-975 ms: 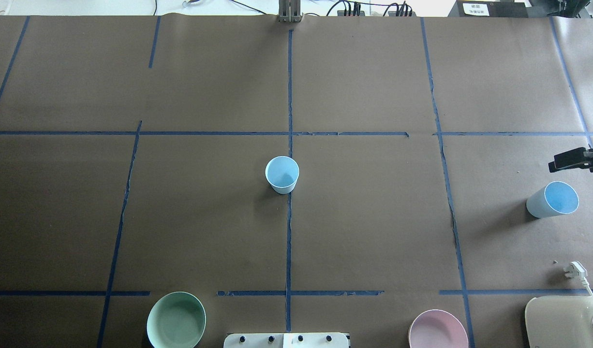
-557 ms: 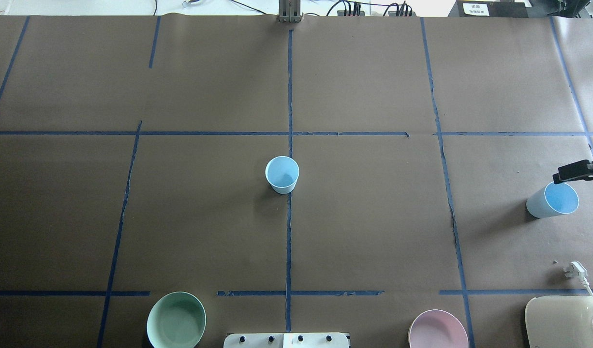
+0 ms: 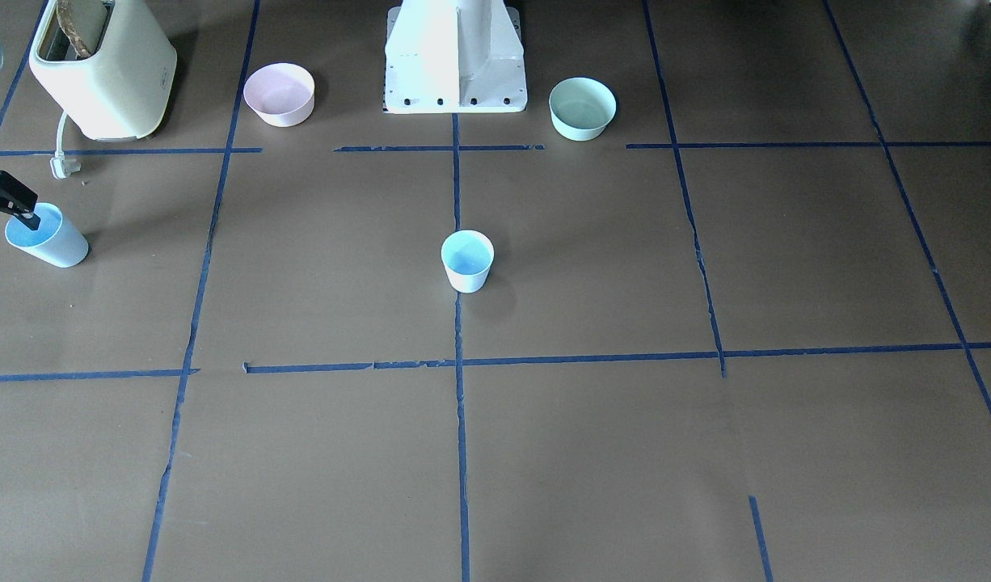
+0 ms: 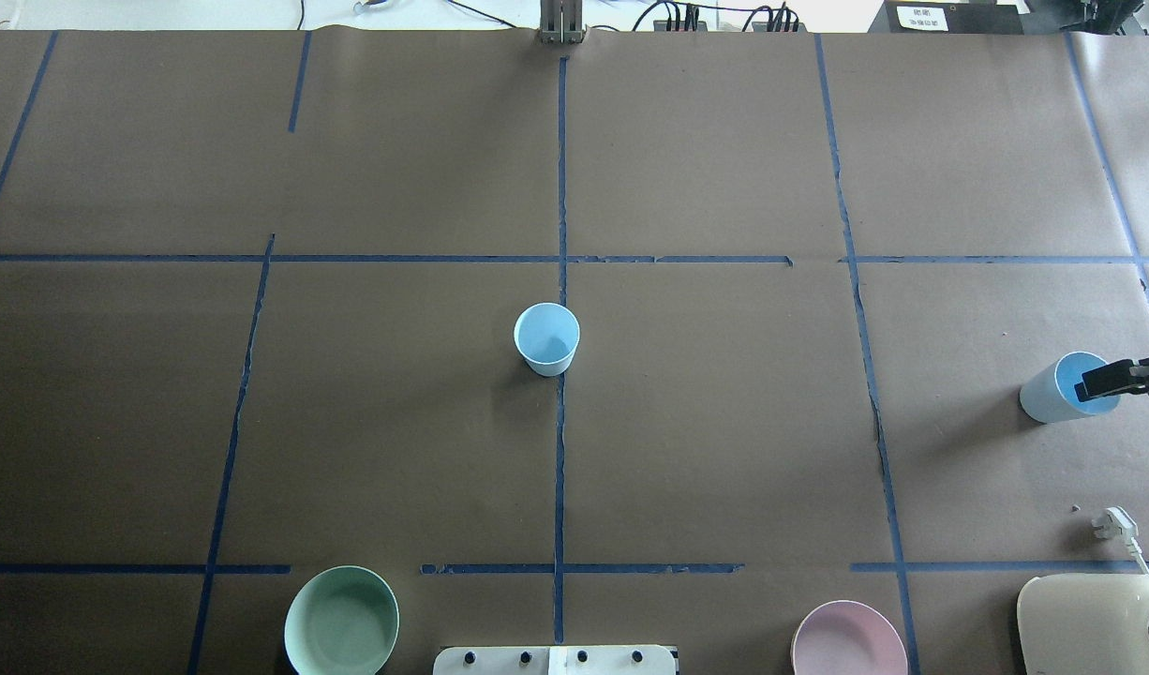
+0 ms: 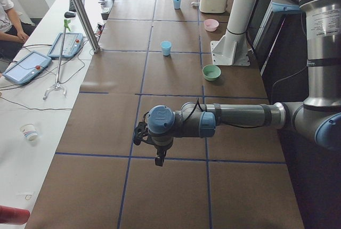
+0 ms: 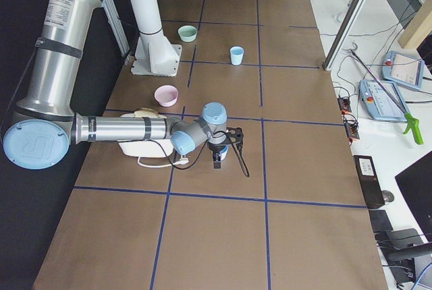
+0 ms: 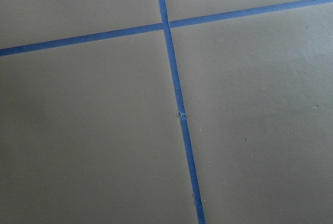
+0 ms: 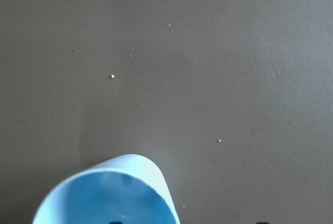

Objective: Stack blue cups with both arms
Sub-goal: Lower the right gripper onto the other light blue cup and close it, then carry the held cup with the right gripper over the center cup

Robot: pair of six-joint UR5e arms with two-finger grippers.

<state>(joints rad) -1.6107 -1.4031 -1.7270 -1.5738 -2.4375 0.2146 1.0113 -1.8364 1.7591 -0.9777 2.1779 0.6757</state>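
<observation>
The second blue cup (image 3: 48,237) will go down into the centre blue cup (image 3: 467,261) almost to its rim when I lower it, because the centre blue cup is empty and tapered.
One blue cup (image 4: 546,337) stands upright on the centre tape line, also in the front view (image 3: 467,260). The other blue cup (image 4: 1052,394) stands at the far right, but at the far left in the front view (image 3: 51,240). My right gripper (image 4: 1123,377) is over this cup's mouth and open. In the right wrist view one fingertip shows inside the cup (image 8: 109,193) and one outside its rim. My left gripper (image 5: 154,152) shows only in the exterior left view, far from both cups above bare table. I cannot tell whether it is open or shut.
A mint-green bowl (image 4: 342,621) and a pink bowl (image 4: 849,640) stand near the white pedestal (image 3: 455,56). A cream toaster (image 4: 1095,623) with a loose plug (image 4: 1116,523) sits at the near right corner, close to the right cup.
My right gripper has moved from beyond the right cup toward the robot's side and now has a finger over the cup's mouth. Both cups stay in place.
</observation>
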